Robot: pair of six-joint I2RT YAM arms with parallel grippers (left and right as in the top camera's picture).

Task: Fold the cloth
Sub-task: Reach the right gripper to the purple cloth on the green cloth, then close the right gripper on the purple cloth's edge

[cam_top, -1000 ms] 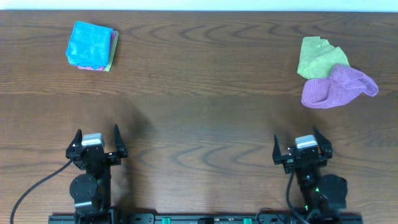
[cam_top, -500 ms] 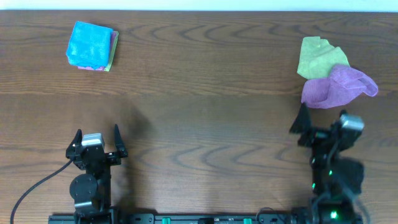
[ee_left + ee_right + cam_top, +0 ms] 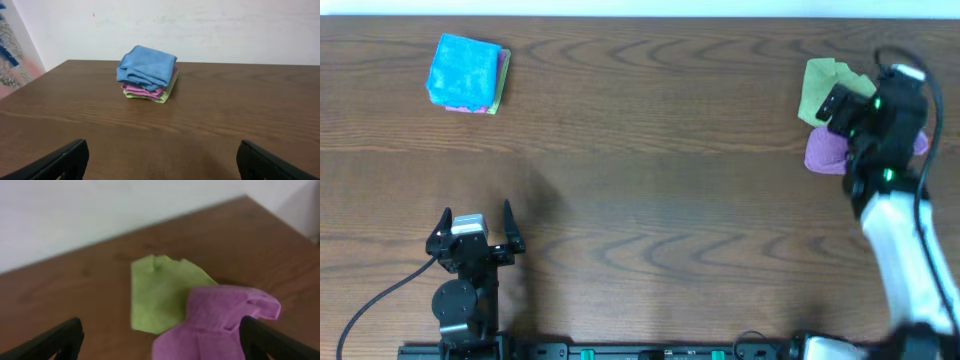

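Note:
I should pinch the purple cloth's raised fold with my right gripper and pull that cloth out of the way before folding, because the crumpled purple cloth is lying over the green cloth.
A crumpled purple cloth lies at the far right of the table, partly over a green cloth. My right gripper is open and hovers above them, hiding most of the purple cloth from overhead. In the right wrist view the purple cloth and the green cloth lie between the open fingers. My left gripper is open and empty near the front left; its fingers frame bare table.
A folded stack with a blue cloth on top sits at the far left; in the left wrist view the stack shows blue over pink over green. The table's back edge meets a white wall.
My right arm has swung from the front right of the table up and back, to above the purple and green cloths. The left arm has not moved.

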